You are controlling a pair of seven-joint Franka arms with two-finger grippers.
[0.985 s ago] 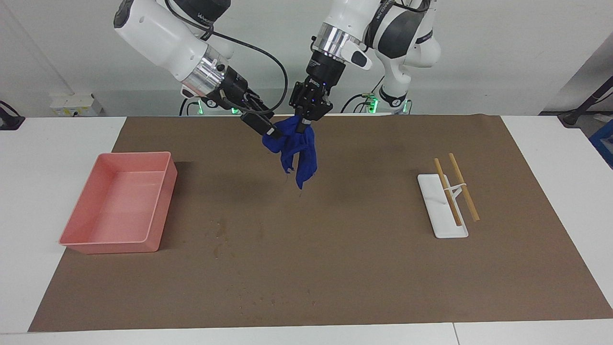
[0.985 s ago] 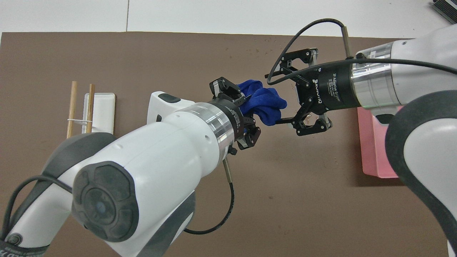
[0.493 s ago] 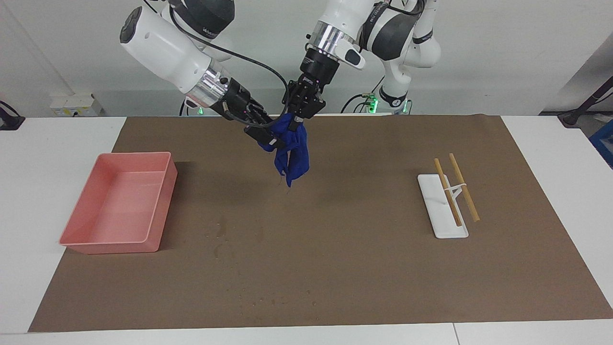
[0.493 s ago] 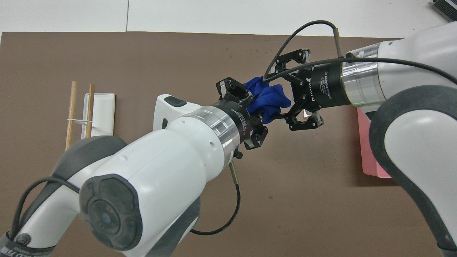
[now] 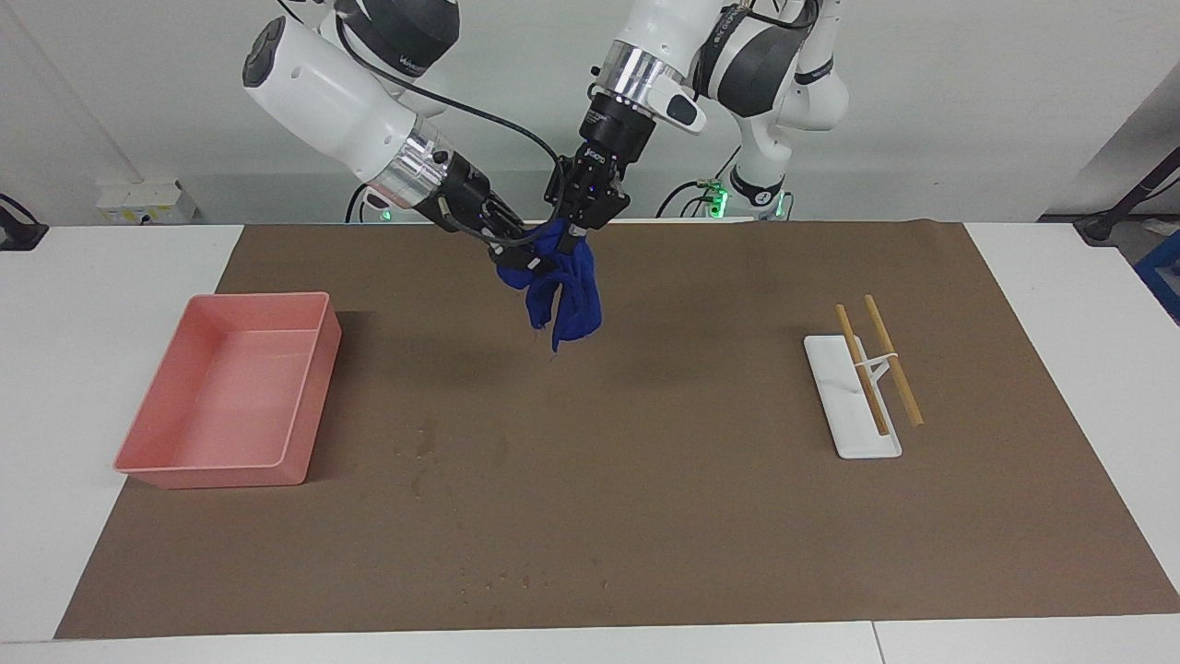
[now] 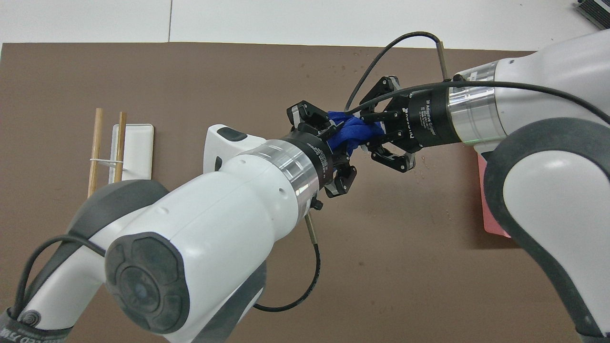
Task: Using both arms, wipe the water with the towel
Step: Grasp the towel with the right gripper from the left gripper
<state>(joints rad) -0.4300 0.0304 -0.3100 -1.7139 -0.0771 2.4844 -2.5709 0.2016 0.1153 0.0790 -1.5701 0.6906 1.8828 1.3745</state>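
The blue towel (image 5: 570, 292) is pinched by both of the robot's grippers, so next the left gripper lets go and moves back before the right gripper takes the towel to the water (image 5: 426, 438) near the pink tray.
The blue towel (image 5: 570, 300) hangs bunched in the air over the middle of the brown mat (image 5: 737, 507). My left gripper (image 5: 576, 235) is shut on its top. My right gripper (image 5: 528, 264) has its fingers closed on the towel's upper side, right beside the left one. In the overhead view the towel (image 6: 351, 135) shows squeezed between the left gripper (image 6: 330, 132) and the right gripper (image 6: 371, 134). Water shows as small dark specks on the mat (image 5: 424, 444), with more near the mat's edge farthest from the robots (image 5: 516, 581). In the overhead view the specks (image 6: 343, 66) are faint.
A pink tray (image 5: 309, 392) stands on the mat toward the right arm's end; it also shows in the overhead view (image 6: 491, 205). A white stand (image 5: 830, 387) with two wooden bars (image 5: 892, 361) lies toward the left arm's end.
My right gripper, open a second ago, has moved in and closed on the towel beside the left gripper. The left gripper and the towel have shifted slightly toward the right arm's end.
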